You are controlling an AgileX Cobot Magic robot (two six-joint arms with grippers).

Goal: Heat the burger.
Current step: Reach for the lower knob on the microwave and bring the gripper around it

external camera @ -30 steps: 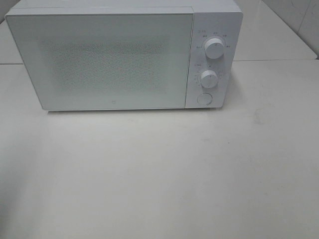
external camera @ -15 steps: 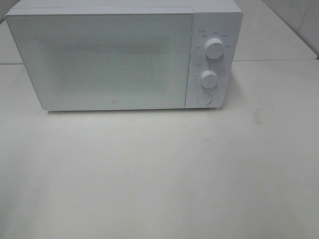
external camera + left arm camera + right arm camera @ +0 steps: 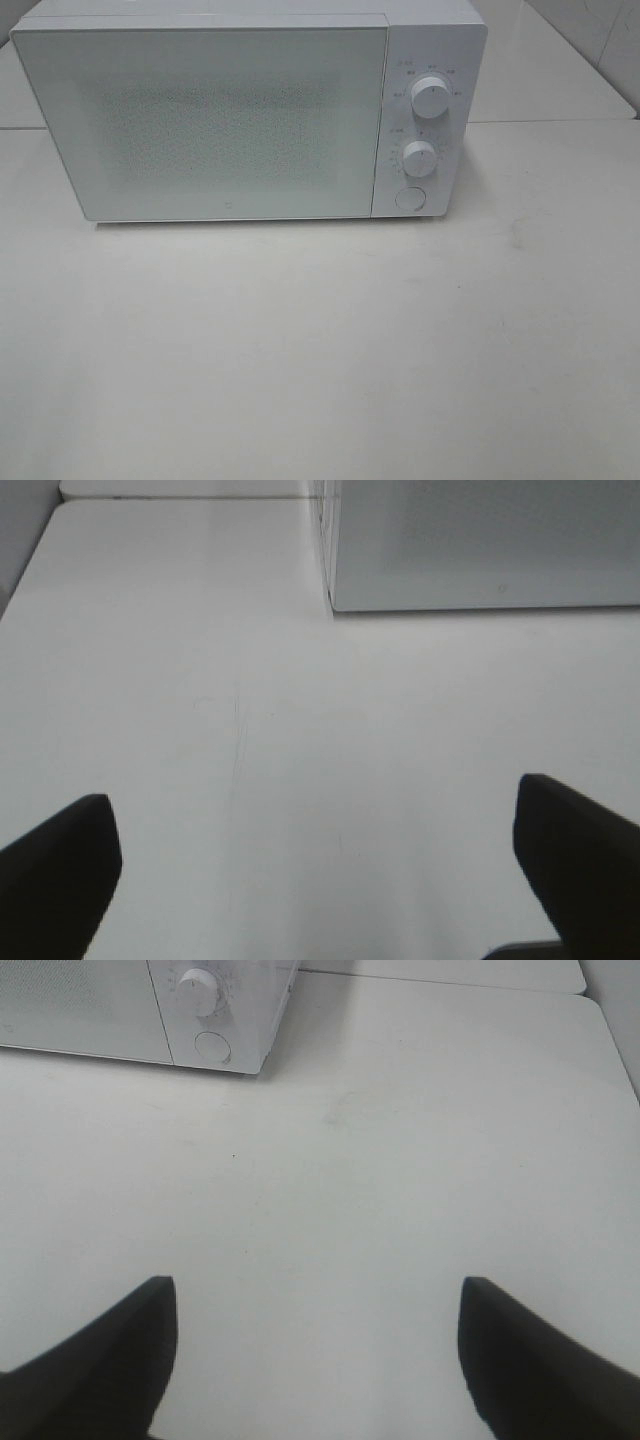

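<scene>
My left gripper faces the microwave door's end [image 3: 365, 585] far from the microwave's panel, so my left gripper should stay still while my right gripper approaches the microwave's control side [image 3: 421, 140].
The burger is not in view in any frame. A white microwave [image 3: 240, 110] stands at the back of the white table [image 3: 320, 340] with its door shut; its front panel has two knobs and a round button [image 3: 410, 198]. The microwave also shows in the left wrist view [image 3: 480, 540] and in the right wrist view [image 3: 150, 1010]. Neither arm shows in the exterior high view. My left gripper [image 3: 315, 865] is open and empty over bare table. My right gripper [image 3: 315, 1345] is open and empty over bare table, in front of the microwave's panel side.
A seam between table sections runs behind the microwave [image 3: 560, 122]. A tiled wall [image 3: 600, 40] stands at the back right. The table's edge shows in the right wrist view [image 3: 610, 1020].
</scene>
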